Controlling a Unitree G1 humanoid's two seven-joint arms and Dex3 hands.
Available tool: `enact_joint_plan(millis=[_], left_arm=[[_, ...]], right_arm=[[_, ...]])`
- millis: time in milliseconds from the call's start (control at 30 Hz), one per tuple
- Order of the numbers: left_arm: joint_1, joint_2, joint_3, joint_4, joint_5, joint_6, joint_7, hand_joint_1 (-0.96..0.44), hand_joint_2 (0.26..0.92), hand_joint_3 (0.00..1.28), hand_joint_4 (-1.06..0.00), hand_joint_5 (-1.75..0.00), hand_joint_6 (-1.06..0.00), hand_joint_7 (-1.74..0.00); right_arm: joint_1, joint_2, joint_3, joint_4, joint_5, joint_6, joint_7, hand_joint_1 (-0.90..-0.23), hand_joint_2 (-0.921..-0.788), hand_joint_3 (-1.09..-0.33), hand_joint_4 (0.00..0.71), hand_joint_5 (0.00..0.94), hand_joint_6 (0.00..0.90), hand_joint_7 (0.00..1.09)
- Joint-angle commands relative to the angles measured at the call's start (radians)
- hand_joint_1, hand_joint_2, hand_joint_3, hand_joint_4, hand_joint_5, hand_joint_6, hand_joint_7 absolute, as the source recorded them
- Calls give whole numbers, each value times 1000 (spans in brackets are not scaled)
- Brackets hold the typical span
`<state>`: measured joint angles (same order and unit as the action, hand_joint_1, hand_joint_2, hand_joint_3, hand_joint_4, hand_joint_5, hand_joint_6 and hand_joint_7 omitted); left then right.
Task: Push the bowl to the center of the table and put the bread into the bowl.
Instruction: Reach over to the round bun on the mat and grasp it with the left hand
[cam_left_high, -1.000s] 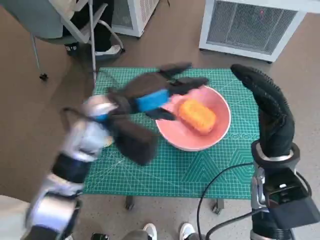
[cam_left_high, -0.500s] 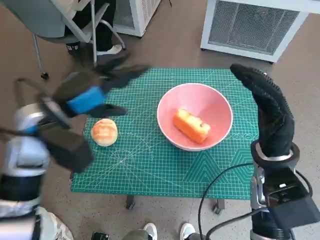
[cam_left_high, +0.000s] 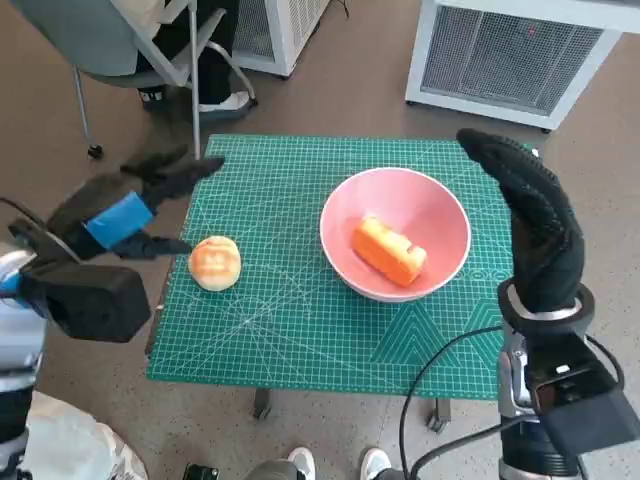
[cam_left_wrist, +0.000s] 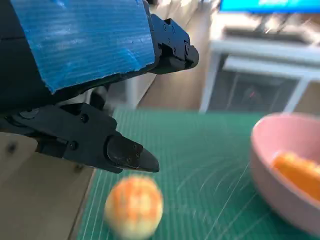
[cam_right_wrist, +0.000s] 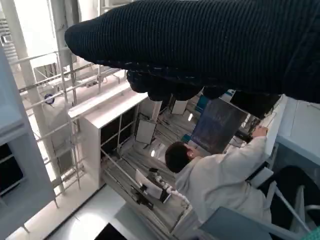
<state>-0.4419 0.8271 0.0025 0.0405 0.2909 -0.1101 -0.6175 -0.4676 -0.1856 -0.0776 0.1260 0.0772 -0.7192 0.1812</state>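
I expect the round bun (cam_left_high: 215, 263) to settle against the orange loaf when I lower it into the pink bowl, as the bowl has open room (cam_left_high: 352, 260) beside the loaf.
A pink bowl (cam_left_high: 440, 205) stands on the green mat a little right of the middle, with an orange loaf of bread (cam_left_high: 388, 251) lying in it. The same bowl (cam_left_wrist: 272, 165) and loaf (cam_left_wrist: 297, 172) show in the left wrist view. A round bun (cam_left_high: 214, 263) lies on the mat near its left edge, blurred in the left wrist view as bun (cam_left_wrist: 134, 206). My left hand (cam_left_high: 135, 200) hovers off the mat's left edge, fingers spread and holding nothing. My right hand (cam_left_high: 530, 215) is raised upright beside the bowl's right side, fingers straight, empty.
The green cutting mat (cam_left_high: 300, 320) covers the small table. A chair (cam_left_high: 110, 45) and a person's legs are behind the left corner, a white ventilated unit (cam_left_high: 520, 55) behind the right. A person (cam_right_wrist: 220, 175) sits in the right wrist view. Cables hang at the front right.
My left hand has drawn back from over the bowl to beyond the mat's left edge, uncovering the round bun. The bread has settled in the bowl. The right hand stays still.
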Motion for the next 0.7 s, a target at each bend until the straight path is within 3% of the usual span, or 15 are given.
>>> enact_joint_plan(millis=[33, 700], left_arm=[[11, -5, -23, -4, 12, 35, -9, -176, 881, 6, -184, -3, -313, -14], [-86, -87, -196, 301, 109, -24, 21, -152, 894, 4, -201, -6, -312, -3]], right_arm=[[1, -7, 4, 15, 14, 1, 19, -514, -921, -737, 365, 6, -1, 735], [0, -29, 2, 4, 30, 17, 54, -541, -921, -734, 365, 6, -1, 737]])
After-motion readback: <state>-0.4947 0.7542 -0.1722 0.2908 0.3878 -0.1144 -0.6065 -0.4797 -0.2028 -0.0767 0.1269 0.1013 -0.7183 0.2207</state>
